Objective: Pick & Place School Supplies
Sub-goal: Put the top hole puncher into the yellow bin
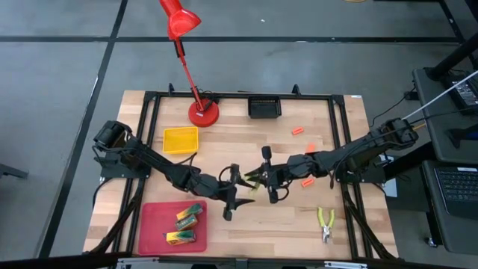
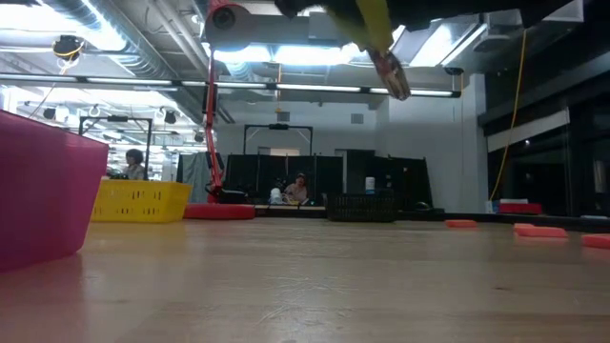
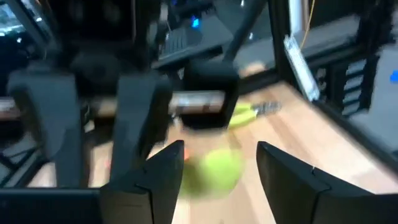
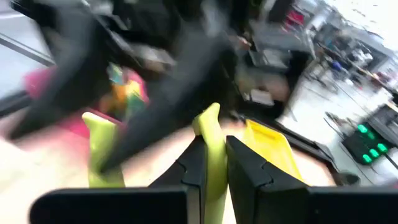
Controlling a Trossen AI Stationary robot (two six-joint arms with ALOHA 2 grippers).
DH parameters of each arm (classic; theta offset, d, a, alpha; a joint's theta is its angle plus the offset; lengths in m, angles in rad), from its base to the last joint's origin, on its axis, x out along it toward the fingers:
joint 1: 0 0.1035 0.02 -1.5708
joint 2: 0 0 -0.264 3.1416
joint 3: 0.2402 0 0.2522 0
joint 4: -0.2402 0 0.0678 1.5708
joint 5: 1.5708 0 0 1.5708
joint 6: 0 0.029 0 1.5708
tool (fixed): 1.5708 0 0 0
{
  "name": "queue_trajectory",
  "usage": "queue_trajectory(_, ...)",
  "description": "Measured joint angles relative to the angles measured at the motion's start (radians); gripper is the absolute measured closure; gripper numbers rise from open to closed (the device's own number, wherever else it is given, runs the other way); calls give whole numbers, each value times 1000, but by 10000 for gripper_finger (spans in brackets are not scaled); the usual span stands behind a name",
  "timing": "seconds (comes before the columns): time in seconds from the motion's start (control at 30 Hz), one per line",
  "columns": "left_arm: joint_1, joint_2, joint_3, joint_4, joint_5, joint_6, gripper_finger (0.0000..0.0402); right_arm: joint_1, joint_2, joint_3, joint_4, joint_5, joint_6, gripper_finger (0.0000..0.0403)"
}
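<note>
I should use my left gripper, nearer the yellow tray (image 1: pixel 181 140), to take the tool's free handle (image 3: pixel 214 170) while my right gripper holds the tool, then carry it there.
A small hand tool with yellow-green handles (image 1: pixel 254 180) hangs above the middle of the table, and my right gripper (image 4: pixel 213 163) is shut on it. In the low view its metal tip (image 2: pixel 396 81) points down, well clear of the table top. My left gripper (image 3: pixel 217 165) faces it from the table's left side. It is open, with one finger on each side of a blurred green handle (image 3: pixel 214 171). Green-and-yellow boxes (image 1: pixel 187 218) lie in the red tray (image 1: pixel 153 224). My right gripper pinches one yellow-green handle (image 4: pixel 214 134) of the tool between its two fingers, coming nearly level from the table's right side. The handle's end sticks out beyond the fingertips, and the second handle (image 4: pixel 102 149) stands free beside it. The tool is lifted clear of the table. My left gripper: I cannot tell whether either finger (image 3: pixel 163 167) touches the green handle between them.
A yellow tray (image 1: pixel 181 139), a red desk lamp (image 1: pixel 202 112) and a black tray (image 1: pixel 264 107) stand toward the far edge. Orange pieces (image 1: pixel 297 131) lie right of centre. A second yellow-handled tool (image 1: pixel 326 223) lies near the front right.
</note>
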Motion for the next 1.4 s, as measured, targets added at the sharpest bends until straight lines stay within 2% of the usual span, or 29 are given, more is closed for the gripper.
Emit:
queue_trajectory(0.17, 7, -1, 1, 33, -8, -14, 241, -2, 2, 0, -5, 15, -3, 363)
queue_trajectory(0.37, 14, -1, 2, -15, -22, -34, 312, 6, 3, -1, -14, 16, -15, 363)
queue_trajectory(0.5, 13, -2, 2, -34, -19, -41, 327, 16, 3, -1, -12, 32, -19, 363)
queue_trajectory(0.63, 10, -2, 3, -55, -21, -45, 306, 18, 3, -1, -13, 32, -22, 363)
queue_trajectory(0.8, -9, -3, 2, -65, -21, -50, 250, 20, 3, -2, -6, 23, -21, 363)
queue_trajectory(0.97, -48, -2, 2, -70, -117, -22, 189, 19, 3, -1, -1, 23, -21, 363)
queue_trajectory(1.07, -56, -1, 0, -76, -131, -21, 167, 20, 3, -1, 4, 23, -19, 363)
queue_trajectory(1.2, -48, 0, 0, -81, -133, -38, 163, 26, 3, -1, 17, 23, -21, 363)
queue_trajectory(1.4, -37, 0, 0, -51, -115, -41, 189, 32, 2, -1, 24, 27, -24, 363)
